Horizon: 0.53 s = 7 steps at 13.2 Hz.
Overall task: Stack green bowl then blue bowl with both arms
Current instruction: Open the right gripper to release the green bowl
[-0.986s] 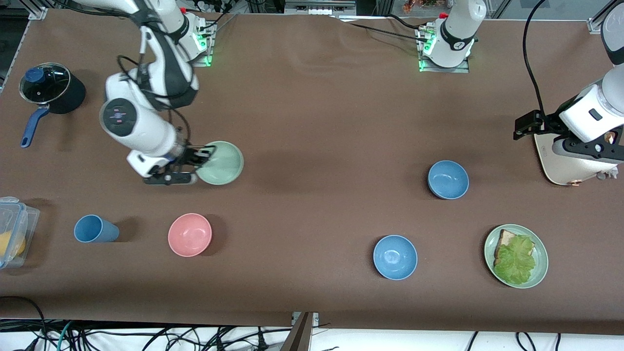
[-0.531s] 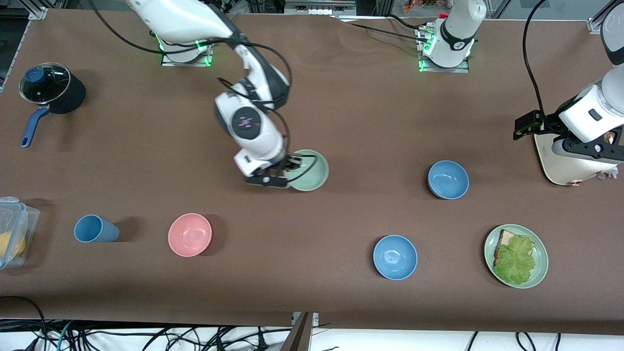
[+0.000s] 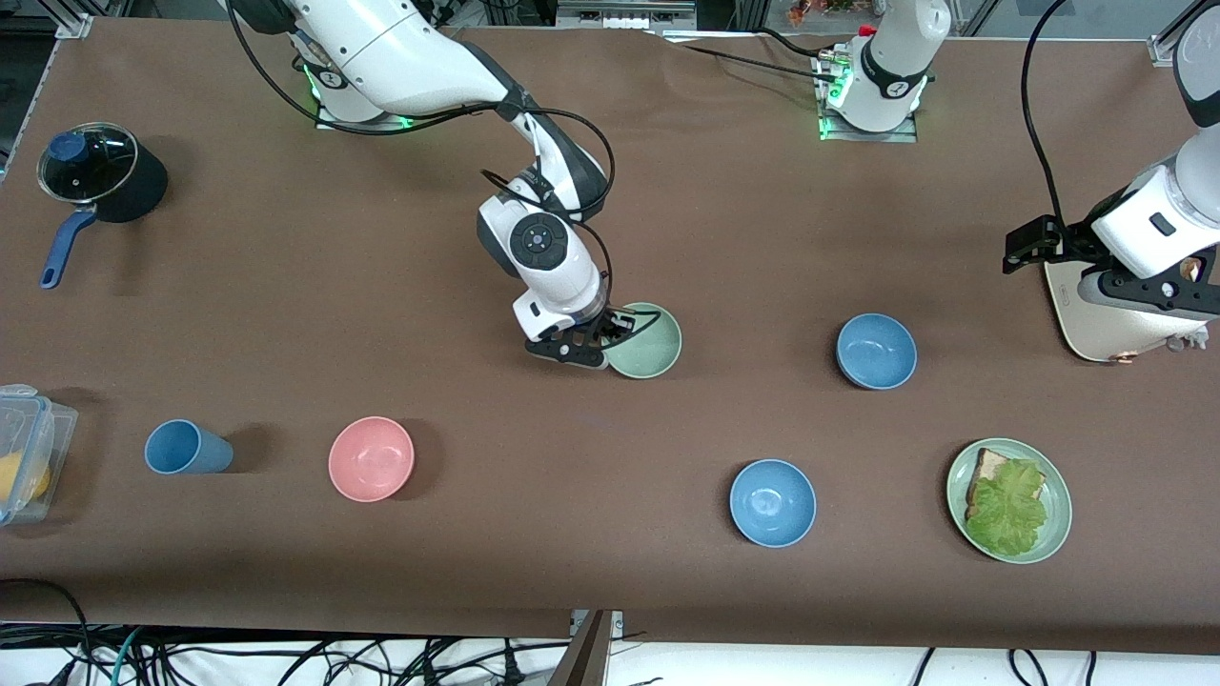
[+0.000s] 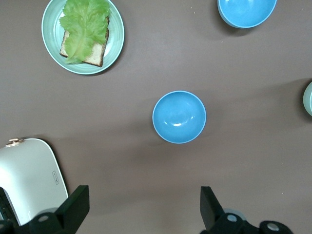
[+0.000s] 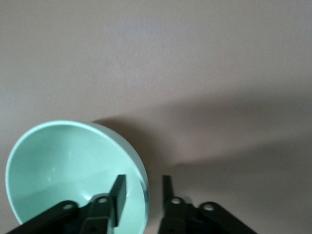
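Observation:
The duller blue bowl [image 3: 877, 351] should sit deep inside the pale green bowl [image 3: 648, 343] with its rim just above when the robot lowers it in, because the two bowls' round openings match.
My right gripper [image 3: 613, 335] is opening around the rim of the pale green bowl [image 3: 649, 342], one finger inside and one outside, low over the table's middle. In the right wrist view the gripper's fingers are apart, with the bowl's rim loose between them. The duller blue bowl [image 3: 876, 351] sits upright and empty toward the left arm's end. My left gripper [image 3: 1155, 293] hangs open and empty over a white rounded device [image 3: 1096, 329]. In the left wrist view the gripper [image 4: 144, 199] is wide open, and the blue bowl [image 4: 179, 117] lies apart from it.
A brighter sky-blue bowl [image 3: 773, 502] and a green plate with bread and lettuce [image 3: 1053, 534] sit near the front camera. A pink bowl [image 3: 371, 458], a blue cup [image 3: 186, 448], a plastic box [image 3: 24, 448] and a lidded pot [image 3: 95, 171] stand toward the right arm's end.
My right arm has carried the green bowl from near the right arm's end to the table's middle, toward the blue bowl. The left arm has not moved.

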Motion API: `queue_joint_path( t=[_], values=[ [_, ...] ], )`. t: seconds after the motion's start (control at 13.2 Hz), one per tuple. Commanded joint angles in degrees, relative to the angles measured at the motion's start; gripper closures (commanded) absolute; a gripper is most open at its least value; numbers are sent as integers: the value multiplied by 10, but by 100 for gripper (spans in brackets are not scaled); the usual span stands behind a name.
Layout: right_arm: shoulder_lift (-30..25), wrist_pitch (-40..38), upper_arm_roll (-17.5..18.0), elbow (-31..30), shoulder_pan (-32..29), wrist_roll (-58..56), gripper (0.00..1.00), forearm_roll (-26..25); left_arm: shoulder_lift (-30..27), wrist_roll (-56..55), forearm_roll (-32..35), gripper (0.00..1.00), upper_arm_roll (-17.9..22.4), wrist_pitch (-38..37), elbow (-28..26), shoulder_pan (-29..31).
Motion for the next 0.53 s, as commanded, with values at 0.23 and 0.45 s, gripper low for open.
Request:
queue_joint_path(
  t=[0.23,0.45],
  values=[
    [-140,-165,-94,5,-48,-83,0,3,21,2,6,0,-4,-13,16,-1],
    [-214,-294,-99,-1,-123,-269,0,6,43,8,6,0,-5,-14,9,-4]
  ],
)
